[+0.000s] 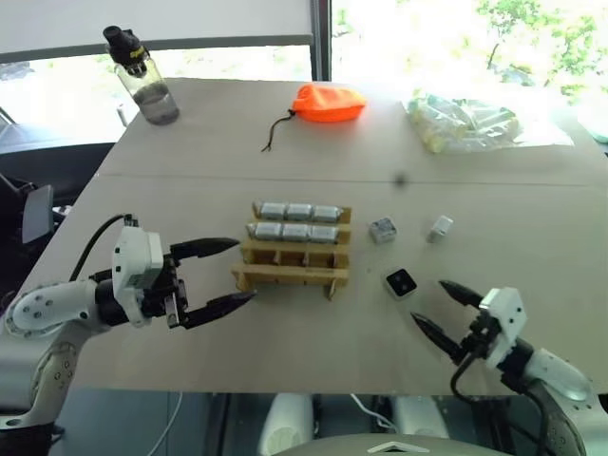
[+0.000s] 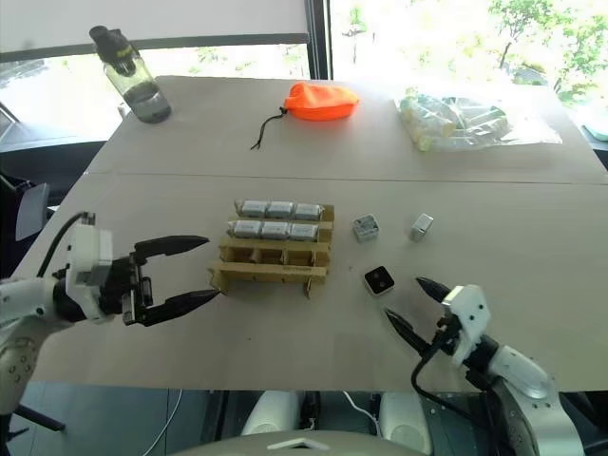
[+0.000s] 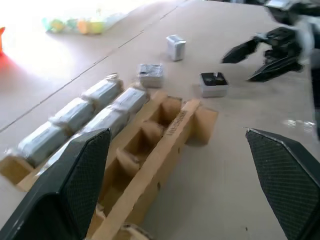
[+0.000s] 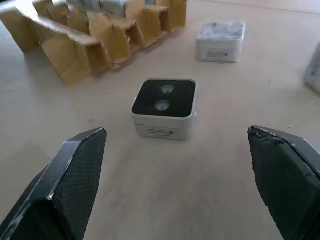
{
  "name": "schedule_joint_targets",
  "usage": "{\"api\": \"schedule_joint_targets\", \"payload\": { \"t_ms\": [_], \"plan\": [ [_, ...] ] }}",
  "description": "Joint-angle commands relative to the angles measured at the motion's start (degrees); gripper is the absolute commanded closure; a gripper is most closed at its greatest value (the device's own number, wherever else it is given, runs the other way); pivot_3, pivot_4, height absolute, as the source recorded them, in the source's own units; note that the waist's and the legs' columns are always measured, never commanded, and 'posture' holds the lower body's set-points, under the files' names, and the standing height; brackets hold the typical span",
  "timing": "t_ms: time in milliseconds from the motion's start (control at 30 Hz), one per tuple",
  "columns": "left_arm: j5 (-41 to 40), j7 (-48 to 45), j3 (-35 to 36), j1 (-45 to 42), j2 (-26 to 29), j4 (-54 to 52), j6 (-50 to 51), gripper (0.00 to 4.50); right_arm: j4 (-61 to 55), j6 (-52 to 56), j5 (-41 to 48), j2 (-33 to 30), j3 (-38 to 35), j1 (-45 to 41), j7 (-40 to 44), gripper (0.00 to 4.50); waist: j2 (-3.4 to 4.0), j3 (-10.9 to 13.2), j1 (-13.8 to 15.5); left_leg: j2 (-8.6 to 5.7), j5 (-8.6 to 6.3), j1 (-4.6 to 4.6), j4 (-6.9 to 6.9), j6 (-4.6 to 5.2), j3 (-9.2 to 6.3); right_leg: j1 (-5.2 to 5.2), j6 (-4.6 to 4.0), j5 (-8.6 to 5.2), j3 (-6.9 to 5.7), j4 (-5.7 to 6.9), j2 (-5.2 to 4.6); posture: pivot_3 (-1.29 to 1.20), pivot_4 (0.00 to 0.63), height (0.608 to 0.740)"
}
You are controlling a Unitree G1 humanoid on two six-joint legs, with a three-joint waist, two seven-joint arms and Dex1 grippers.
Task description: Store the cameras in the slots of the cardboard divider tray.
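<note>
The black-faced camera [image 4: 164,109] is clear of its neighbours and in line with my right gripper's open fingers, so I keep moving forward until they are on both of its sides [image 1: 401,283].
The cardboard divider tray [image 1: 290,274] lies mid-table, its two far rows filled with silver-grey cameras [image 1: 298,211] and its near row of slots bare. Three loose cameras rest to its right: a black-faced one [image 1: 401,283], a grey one [image 1: 382,230] and another [image 1: 440,228]. My left gripper [image 1: 226,272] hovers open just left of the tray, pointing at it. Open as well, my right gripper [image 1: 440,308] sits near the front edge, just short of the black-faced camera [image 4: 164,107], which lies between its fingers' line of sight. Both grippers hold nothing.
An orange pouch [image 1: 329,102] with a dark cord lies at the back centre. A clear bag of pale tubes [image 1: 465,123] sits back right, and a water bottle [image 1: 142,78] stands back left. The table's front edge runs just below both grippers.
</note>
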Motion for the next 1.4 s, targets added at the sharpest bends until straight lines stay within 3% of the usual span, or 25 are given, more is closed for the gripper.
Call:
{"api": "schedule_joint_targets", "payload": {
  "t_ms": [33, 200, 633, 733, 867, 1167, 1267, 1400],
  "plan": [
    [-0.34, -4.49, 1.07, 0.84, 2.66, -2.39, 0.97, 0.02, -5.14, 4.87, -0.37, -0.71, 1.19, -1.68, -2.53, 0.00, 0.03, 0.02, 0.01, 0.00, 0.00, 0.00, 0.00, 0.00, 0.00, -0.01, 0.00, 0.00, 0.01, 0.00, 0.01, 0.00, 0.150, 0.726],
    [0.11, -6.29, 0.88, 0.79, 2.80, -3.37, 1.19, 0.02, -6.29, 13.02, -5.71, 3.16, 5.13, -5.29, -12.18, 0.00, -0.02, 0.05, -0.03, 0.05, 0.07, -0.03, -0.01, -0.12, -0.04, -0.07, -0.01, -0.01, 0.03, 0.02, 0.19, 0.00, 0.150, 0.726],
    [0.62, -4.17, 3.95, 2.32, 1.97, -5.80, 3.80, 0.02, -8.84, 20.95, -5.76, 8.64, 7.82, -7.59, -19.07, 0.00, -0.10, 0.02, -0.10, 0.05, 0.08, -0.02, 0.00, -0.14, -0.02, -0.09, 0.00, 0.00, 0.08, 0.06, 0.17, 0.00, 0.150, 0.726],
    [0.99, -4.60, 4.56, 3.00, 1.49, -5.67, 2.91, 0.00, -9.53, 20.48, -6.02, 9.04, 8.21, -7.04, -19.71, 0.72, -0.11, 0.02, -0.10, 0.05, 0.08, -0.02, 0.00, -0.14, -0.01, -0.09, 0.00, 0.00, 0.09, 0.07, 0.17, 0.00, 0.150, 0.726],
    [2.24, -4.83, 4.68, 3.68, 1.37, -5.27, 2.12, 0.00, -9.60, 19.14, -7.40, 7.53, 8.84, -6.87, -18.88, 2.53, -0.10, 0.02, -0.09, 0.05, 0.08, -0.01, 0.00, -0.14, -0.03, -0.09, 0.00, 0.00, 0.07, 0.09, 0.18, 0.00, 0.150, 0.726],
    [3.40, -2.26, 2.17, 1.86, 2.26, -3.69, 6.12, 0.00, -6.69, 6.85, -13.14, -3.04, 10.70, -11.43, -9.79, 2.61, -0.10, 0.06, -0.07, 0.02, 0.08, -0.01, 0.01, -0.14, -0.02, -0.10, 0.02, -0.01, 0.09, 0.10, 0.18, 0.00, 0.150, 0.726],
    [3.62, -0.11, -0.63, -1.56, 2.04, -3.34, 8.03, 0.00, -6.41, 5.31, -10.16, -4.53, 11.24, -16.85, -4.15, 2.61, -0.18, 0.10, -0.13, 0.02, 0.09, 0.00, 0.06, -0.13, -0.01, -0.10, 0.03, -0.01, 0.10, 0.14, 0.20, 0.00, 0.150, 0.726],
    [3.02, 1.90, -6.28, -8.36, 2.49, -1.99, 12.63, 0.00, -3.36, -0.44, -13.65, -7.65, 15.47, -27.02, 3.40, 2.61, -0.26, 0.21, -0.12, 0.01, 0.09, 0.01, 0.16, -0.14, -0.02, -0.11, 0.01, 0.00, 0.12, 0.27, 0.25, 0.00, 0.150, 0.726]
  ]
}}
